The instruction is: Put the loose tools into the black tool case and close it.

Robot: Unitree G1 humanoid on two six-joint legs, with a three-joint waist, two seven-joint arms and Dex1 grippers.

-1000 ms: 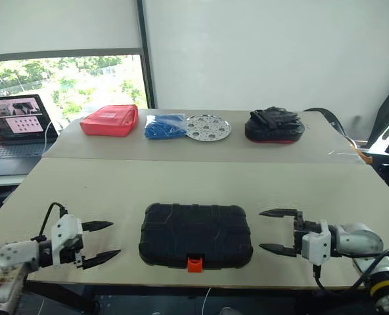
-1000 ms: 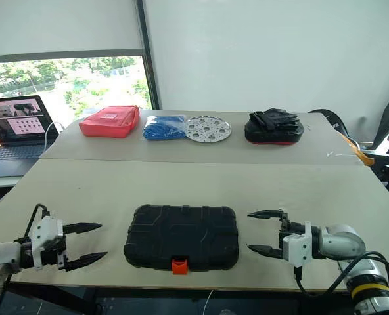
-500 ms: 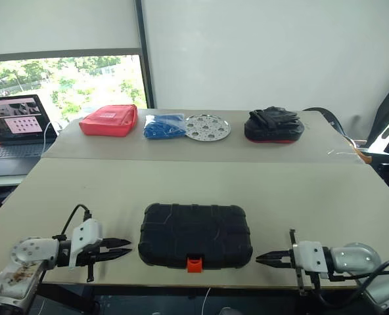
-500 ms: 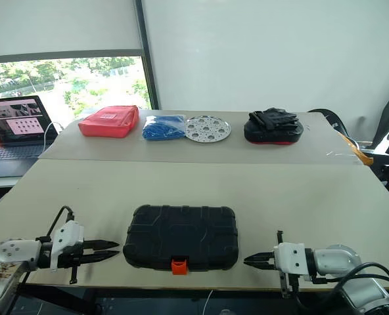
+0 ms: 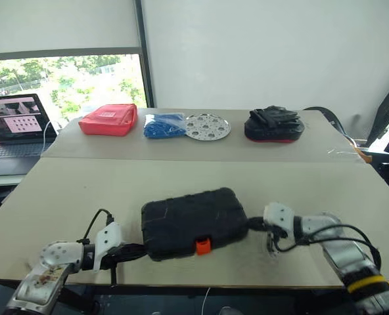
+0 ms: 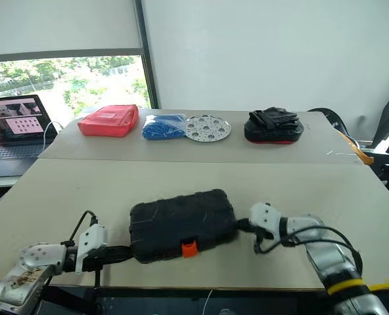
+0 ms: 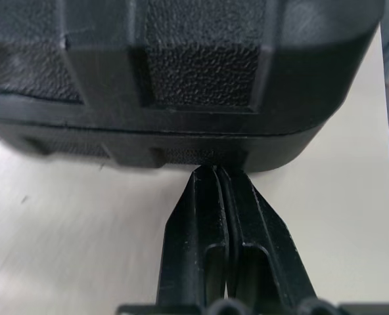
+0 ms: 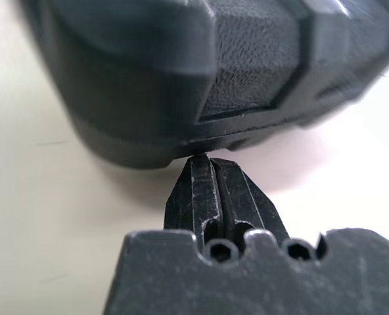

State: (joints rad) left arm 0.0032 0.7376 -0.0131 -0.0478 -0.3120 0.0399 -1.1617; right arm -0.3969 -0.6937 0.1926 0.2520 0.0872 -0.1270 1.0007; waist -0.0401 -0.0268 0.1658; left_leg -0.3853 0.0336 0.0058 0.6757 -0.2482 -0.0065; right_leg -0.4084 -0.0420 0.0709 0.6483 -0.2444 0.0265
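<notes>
My shut grippers meet the case's ends, away from the orange latch, so next my left gripper steadies the lid while my right gripper goes to the latch.
The black tool case lies closed and skewed on the near table, its orange latch facing the front edge. My left gripper is shut, and its tips touch the case's left end. In the left wrist view the gripper meets the case wall low down. My right gripper is also shut, with its tips against the case's right end. The right wrist view shows the gripper under the case's lower edge. The loose tools are out of view.
On the far table lie a red pouch, a blue bundle, a perforated metal disc and a black bag with a red rim. A laptop stands at the far left.
Both grippers have shut and moved inward until they touch the case's ends. The case has turned, its right end now farther from the front edge.
</notes>
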